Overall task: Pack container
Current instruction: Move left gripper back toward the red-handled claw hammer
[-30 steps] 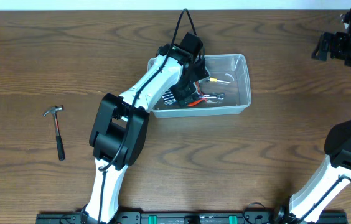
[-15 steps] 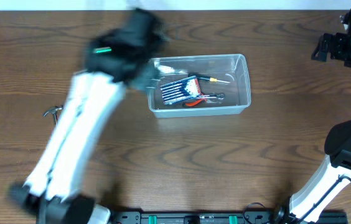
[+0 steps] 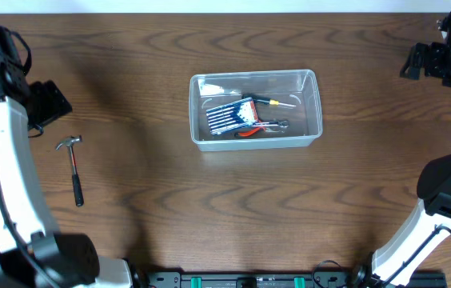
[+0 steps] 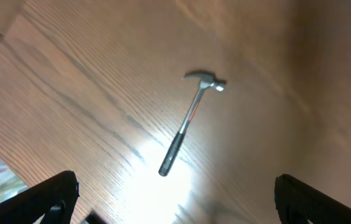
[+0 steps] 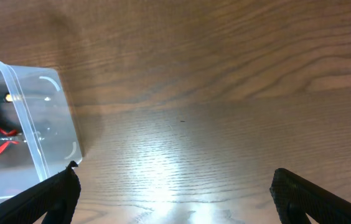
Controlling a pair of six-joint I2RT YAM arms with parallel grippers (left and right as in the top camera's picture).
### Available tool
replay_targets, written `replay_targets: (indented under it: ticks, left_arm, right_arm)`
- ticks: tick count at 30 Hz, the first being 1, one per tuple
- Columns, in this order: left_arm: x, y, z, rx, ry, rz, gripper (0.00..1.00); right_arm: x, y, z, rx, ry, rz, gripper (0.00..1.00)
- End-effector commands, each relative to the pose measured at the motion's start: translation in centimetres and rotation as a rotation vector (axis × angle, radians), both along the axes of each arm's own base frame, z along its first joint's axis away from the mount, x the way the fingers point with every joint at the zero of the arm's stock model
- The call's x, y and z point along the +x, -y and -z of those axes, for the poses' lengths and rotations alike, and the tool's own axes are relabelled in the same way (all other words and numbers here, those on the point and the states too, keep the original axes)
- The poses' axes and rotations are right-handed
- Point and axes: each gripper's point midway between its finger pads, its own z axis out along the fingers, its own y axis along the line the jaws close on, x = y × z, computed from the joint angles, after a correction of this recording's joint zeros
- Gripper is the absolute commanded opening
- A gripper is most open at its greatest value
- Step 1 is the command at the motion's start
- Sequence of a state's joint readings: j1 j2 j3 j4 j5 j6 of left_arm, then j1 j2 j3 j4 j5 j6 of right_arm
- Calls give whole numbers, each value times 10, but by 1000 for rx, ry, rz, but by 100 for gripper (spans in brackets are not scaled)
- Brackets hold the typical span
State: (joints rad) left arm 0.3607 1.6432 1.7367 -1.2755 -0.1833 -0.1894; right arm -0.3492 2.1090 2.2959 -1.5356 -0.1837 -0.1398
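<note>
The hammer lies free on the table, still well below the left gripper's open fingers, so the robot should go on lowering until they straddle the handle below the hammer's head.
The clear plastic container sits at the table's middle and holds a blue drill-bit case, red-handled pliers and a yellow-handled screwdriver. Its corner also shows in the right wrist view. A hammer with a black grip lies on the table at the left, and shows in the left wrist view. My left gripper is open and empty, above and left of the hammer. My right gripper is open and empty at the far right back.
The table's back edge runs well behind the container, with a wide strip of bare wood between. Bare wood table lies between the hammer and the container.
My left arm has swung from inside the container to the far left, near the hammer. The drill-bit case now lies uncovered in the container. The right arm has not moved.
</note>
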Motion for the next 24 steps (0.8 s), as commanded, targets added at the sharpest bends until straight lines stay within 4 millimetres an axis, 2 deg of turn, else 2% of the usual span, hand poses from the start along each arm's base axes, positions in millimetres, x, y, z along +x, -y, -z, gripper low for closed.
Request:
replay_targets:
  ticks: [1,5,9,13,15,19,24]
  left_arm:
    - [-4,-14,55,-61,-156,66,98]
    - [-15,-28,101,-118,-255,20,98]
    - [-23,-33,145,-146,-326,64,98]
    - [-23,-31,178,-150,-324,111,99]
    - [-13,-20,192,-199,-272,211,99]
    - [-1,-15,203,-206,-216,289,98]
    - [12,-9,203,-226,-161,375,98]
  right_arm:
    - [-1,-2,4,7,-11,-17,99]
    - [-2,-1,4,3,-18,-16,99]
    - [-2,-1,4,3,-19,-15,99]
    - [-3,-2,4,5,-24,-15,99]
    - [-4,-2,5,6,-28,-15,99]
    - [-6,-3,5,9,-35,-15,99]
    - [-11,1,6,-11,-58,-10,99]
